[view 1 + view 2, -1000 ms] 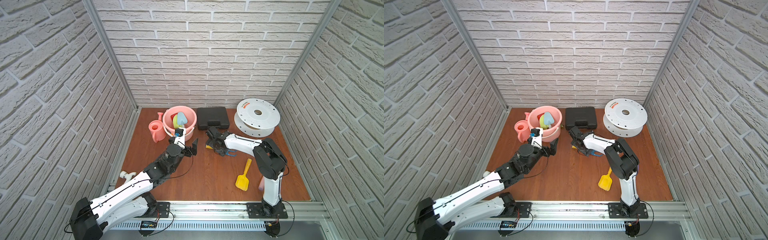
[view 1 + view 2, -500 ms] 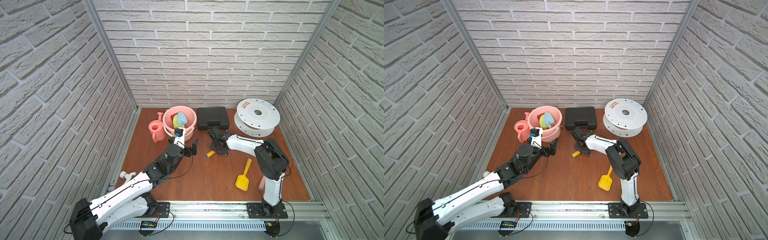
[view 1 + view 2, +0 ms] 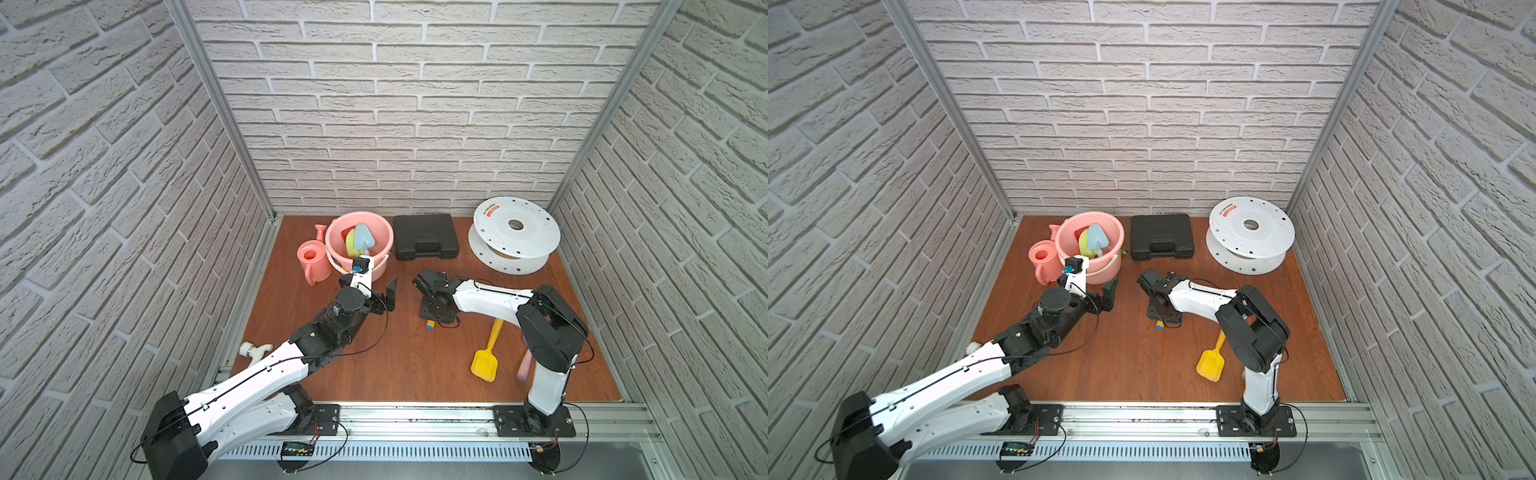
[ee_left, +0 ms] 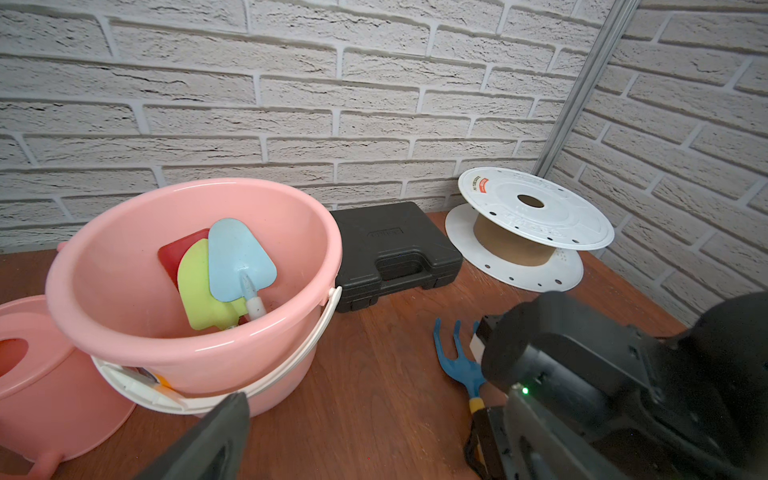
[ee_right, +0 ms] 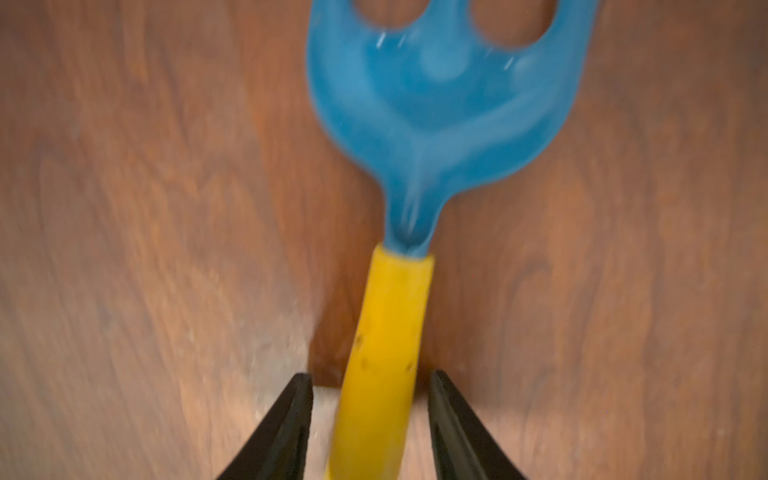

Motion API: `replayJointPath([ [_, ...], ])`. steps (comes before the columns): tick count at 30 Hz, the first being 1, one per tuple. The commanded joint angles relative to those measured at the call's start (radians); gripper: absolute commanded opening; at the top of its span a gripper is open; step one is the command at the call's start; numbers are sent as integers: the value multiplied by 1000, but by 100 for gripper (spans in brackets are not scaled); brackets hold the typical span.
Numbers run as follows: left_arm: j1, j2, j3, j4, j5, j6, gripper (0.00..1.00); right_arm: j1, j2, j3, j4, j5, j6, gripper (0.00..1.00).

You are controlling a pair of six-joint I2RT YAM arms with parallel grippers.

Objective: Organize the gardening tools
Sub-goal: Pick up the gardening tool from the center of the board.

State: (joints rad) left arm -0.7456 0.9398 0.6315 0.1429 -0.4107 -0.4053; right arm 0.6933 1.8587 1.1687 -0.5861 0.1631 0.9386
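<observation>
I should lift the rake with my right gripper and hold out its blue head (image 5: 444, 116) to my left gripper, because my right gripper straddles the rake's yellow handle (image 5: 382, 336), the end of the rake meant for the bucket.
A blue rake with a yellow handle (image 5: 440, 104) lies on the brown table. My right gripper (image 5: 370, 382) is open and straddles the handle, with a gap on each side. In both top views the right gripper (image 3: 436, 311) (image 3: 1160, 311) hides most of the rake (image 4: 457, 361). My left gripper (image 3: 365, 286) is open and empty beside the pink bucket (image 3: 386, 232), which holds pale blue (image 4: 239, 257), green (image 4: 199, 291) and red (image 4: 174, 253) tools. A pink watering can (image 3: 312, 259) stands left of the bucket. A yellow spade (image 3: 485, 365) lies front right.
A black case (image 3: 424, 237) and a white reel (image 3: 515, 228) stand along the back wall. A pinkish-purple tool (image 3: 524, 365) lies half hidden behind the right arm's base. A white fitting (image 3: 253, 351) rests by the left edge.
The right gripper has turned over the rake, and the rake's handle end has swung toward the front of the table. The left arm has not moved.
</observation>
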Motion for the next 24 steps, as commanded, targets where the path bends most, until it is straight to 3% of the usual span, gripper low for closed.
replayJointPath([
  [1, -6, -10, -2, 39, 6, 1, 98, 17, -25, -26, -55, -3, -22, 47],
  [6, -6, 1, -6, 45, 0, 7, 98, 16, -18, -43, -35, 19, -46, 19],
  [10, -5, 20, -3, 38, 1, 0, 98, 19, -75, -93, 39, 22, -76, 4],
  [18, 24, 121, 10, 55, 94, -45, 98, 73, -305, -272, 249, 152, -235, 3],
  [24, 43, 228, 32, 114, 164, -63, 98, 155, -420, -390, 427, 317, -376, 3],
])
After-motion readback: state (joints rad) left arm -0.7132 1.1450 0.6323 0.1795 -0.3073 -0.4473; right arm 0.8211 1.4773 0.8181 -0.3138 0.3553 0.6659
